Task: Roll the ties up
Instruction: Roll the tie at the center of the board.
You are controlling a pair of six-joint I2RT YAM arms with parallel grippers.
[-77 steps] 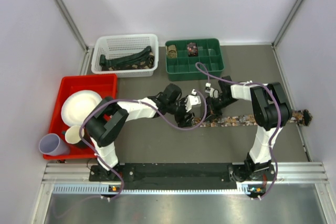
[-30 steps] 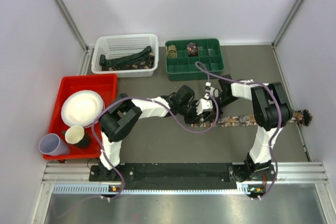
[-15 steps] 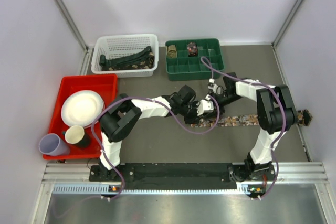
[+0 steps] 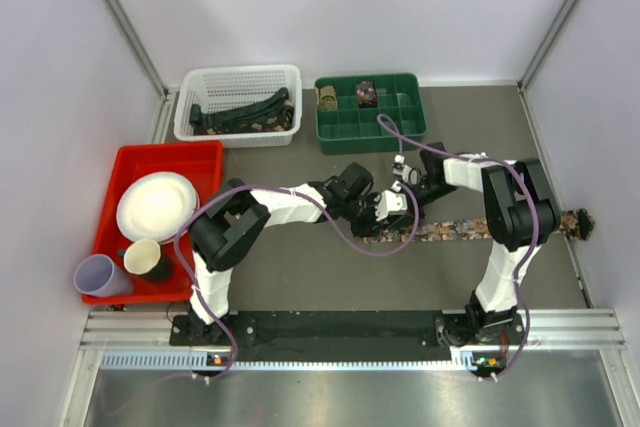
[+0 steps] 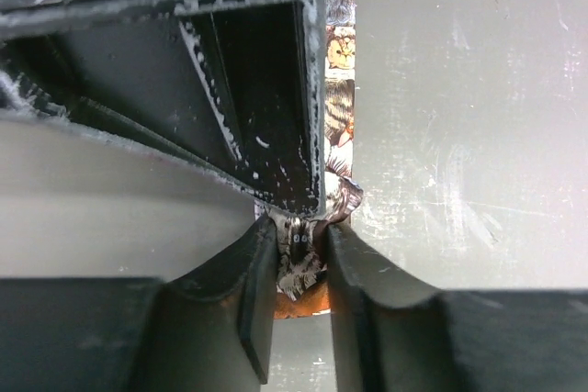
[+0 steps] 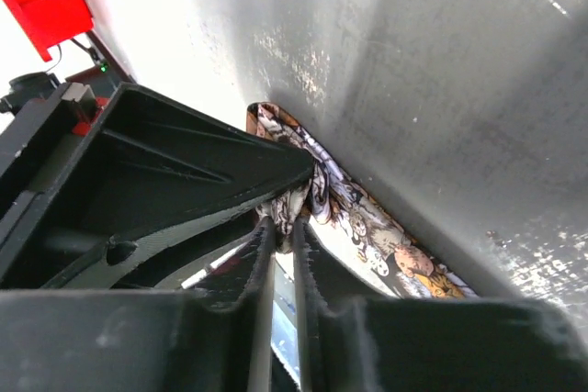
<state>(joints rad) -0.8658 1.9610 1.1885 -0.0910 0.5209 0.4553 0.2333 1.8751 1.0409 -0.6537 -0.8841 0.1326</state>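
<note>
I should open my left gripper, back away and curl the orange tip over from the tie's end, because the gripper is pinching the tie into a heap [image 5: 299,247] behind the tie's orange tip.
A brown-red patterned tie [image 4: 470,229] lies as a long flat strip across the grey table, from mid table to the right edge. Both grippers meet at its left end. My left gripper [image 4: 388,215] is shut on the folded tie end [image 5: 303,259]. My right gripper [image 4: 402,205] is shut on the same bunched end [image 6: 299,204], right against the left gripper's fingers. Two small rolled ties [image 4: 367,94] sit in the green divided tray [image 4: 410,123]. Dark ties [image 4: 240,113] lie in the white basket [image 4: 290,77].
A red bin [image 4: 205,155] at the left holds a white plate [image 4: 155,205], a cup [image 4: 142,257] and a lilac cup [image 4: 98,274]. Purple cables [image 4: 340,232] loop off both arms over the mid table. Metal frame posts stand at the back corners.
The left gripper has moved right to the tie's left end and closed on it. The right gripper has shifted slightly and stays at the same end.
</note>
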